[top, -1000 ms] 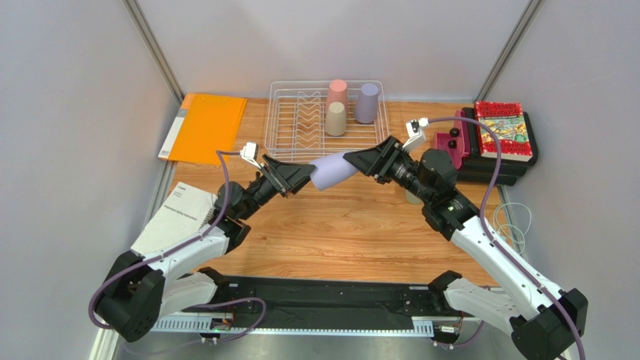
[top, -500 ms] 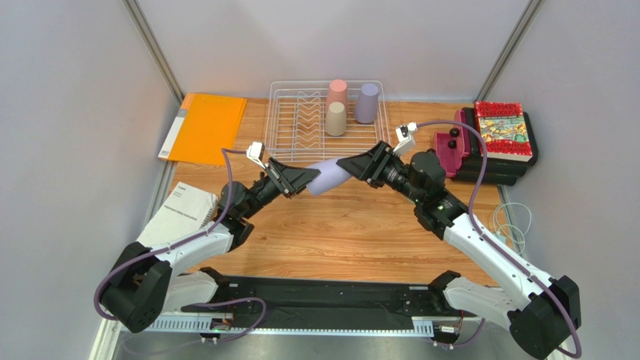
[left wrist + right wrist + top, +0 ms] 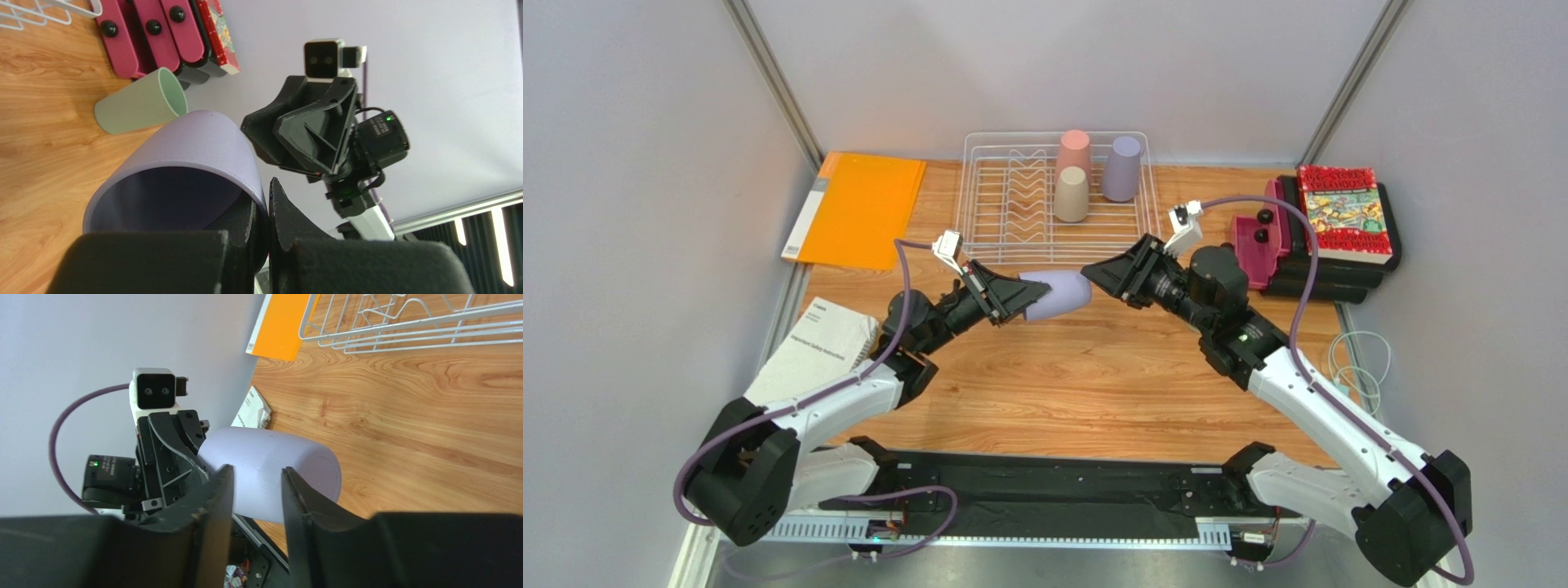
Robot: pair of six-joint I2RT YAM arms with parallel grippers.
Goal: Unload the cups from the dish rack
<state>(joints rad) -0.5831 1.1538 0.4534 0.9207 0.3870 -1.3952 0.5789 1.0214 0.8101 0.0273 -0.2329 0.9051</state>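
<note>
The lavender cup's base is facing my right gripper. My left gripper should move back and turn the cup upright before it puts the cup down on the table.
A lavender cup hangs on its side above the table, mouth toward my left gripper, which is shut on its rim; one finger is inside the cup, the other outside. My right gripper stands open just off the cup's base, apart from it, with nothing between its fingers. The white wire dish rack at the back holds a pink cup, a beige cup and another lavender cup, all upside down. A sage green cup stands upright on the table.
An orange folder lies left of the rack, and a white booklet sits by the left arm. A colourful book on a black stack and maroon blocks stand at the back right. A white cable lies at the right edge.
My left gripper has shut on the lavender cup's rim. My right gripper has let go of the cup and drawn back from its base. The cup has shifted left and levelled out.
</note>
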